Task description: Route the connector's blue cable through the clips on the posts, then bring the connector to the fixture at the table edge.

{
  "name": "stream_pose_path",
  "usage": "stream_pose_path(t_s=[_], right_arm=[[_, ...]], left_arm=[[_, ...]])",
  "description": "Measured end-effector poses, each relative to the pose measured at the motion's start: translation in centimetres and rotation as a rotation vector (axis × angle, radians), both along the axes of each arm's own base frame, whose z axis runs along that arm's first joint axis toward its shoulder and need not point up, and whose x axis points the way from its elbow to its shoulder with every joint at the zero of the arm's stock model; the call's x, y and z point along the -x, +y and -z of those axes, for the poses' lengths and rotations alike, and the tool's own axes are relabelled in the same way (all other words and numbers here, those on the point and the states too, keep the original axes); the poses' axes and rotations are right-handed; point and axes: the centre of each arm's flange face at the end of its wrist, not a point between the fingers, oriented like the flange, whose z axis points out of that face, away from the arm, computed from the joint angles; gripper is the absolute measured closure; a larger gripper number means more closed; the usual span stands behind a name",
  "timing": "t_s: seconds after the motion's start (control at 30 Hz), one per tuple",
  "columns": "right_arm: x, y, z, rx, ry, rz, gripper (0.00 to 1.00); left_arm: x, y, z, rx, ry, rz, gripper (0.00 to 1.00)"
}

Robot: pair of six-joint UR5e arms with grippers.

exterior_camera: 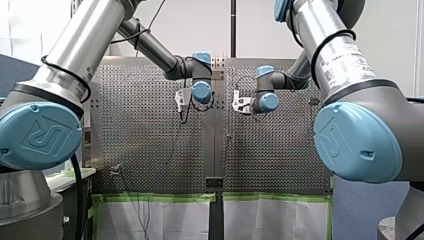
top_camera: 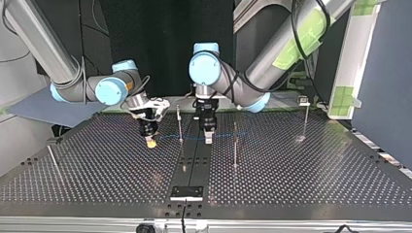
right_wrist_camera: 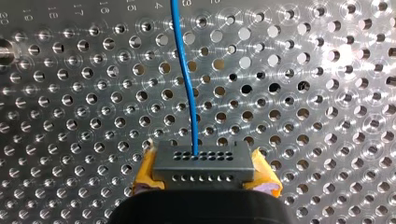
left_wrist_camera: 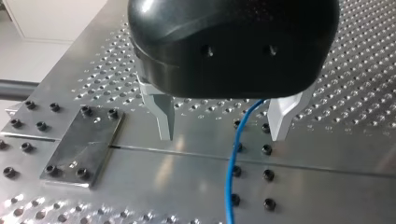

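Note:
My gripper will have the blue cable (right_wrist_camera: 178, 37) leaning over in a smooth arc, still attached, when I carry it, because the cable bends gently where it leaves the grey connector.
My right gripper (right_wrist_camera: 201, 176) is shut on the grey connector (right_wrist_camera: 201, 161), with a yellow pad (right_wrist_camera: 147, 170) on each side of it. The blue cable (right_wrist_camera: 186, 79) leaves the connector's face and runs ahead over the perforated table. In the top view my right gripper (top_camera: 151, 141) hangs low at the left of centre, and the blue cable (top_camera: 192, 137) stretches from it past a thin post (top_camera: 180, 124) to my left gripper (top_camera: 208, 136). My left gripper (left_wrist_camera: 223, 136) is open, its metal fingers (left_wrist_camera: 163, 121) straddling the blue cable (left_wrist_camera: 231, 172) without touching it.
More posts stand at the top view's right (top_camera: 235, 145), far right (top_camera: 306, 119) and far left (top_camera: 52, 158). A black plate (top_camera: 187, 192) sits at the table's near edge. A bolted metal plate (left_wrist_camera: 84, 149) lies beside my left gripper.

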Motion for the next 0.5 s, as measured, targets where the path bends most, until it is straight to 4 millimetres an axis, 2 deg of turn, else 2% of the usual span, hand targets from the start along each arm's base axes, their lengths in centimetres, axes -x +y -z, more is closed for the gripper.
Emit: stream_pose_path(t_s=[0.2, 0.4, 0.5], right_arm=[[0.1, -0.1, 0.0, 0.000, 0.000, 0.002, 1.00], [0.1, -0.1, 0.0, -0.001, 0.000, 0.001, 1.00], [0.0, 0.0, 0.0, -0.001, 0.000, 0.000, 1.00]], left_arm=[[-0.3, 0.7, 0.1, -0.011, 0.011, -0.030, 0.00], [-0.9, 0.8, 1.7, -0.047, 0.044, -0.043, 0.00], [-1.2, 0.7, 1.9, -0.049, 0.045, -0.047, 0.00]])
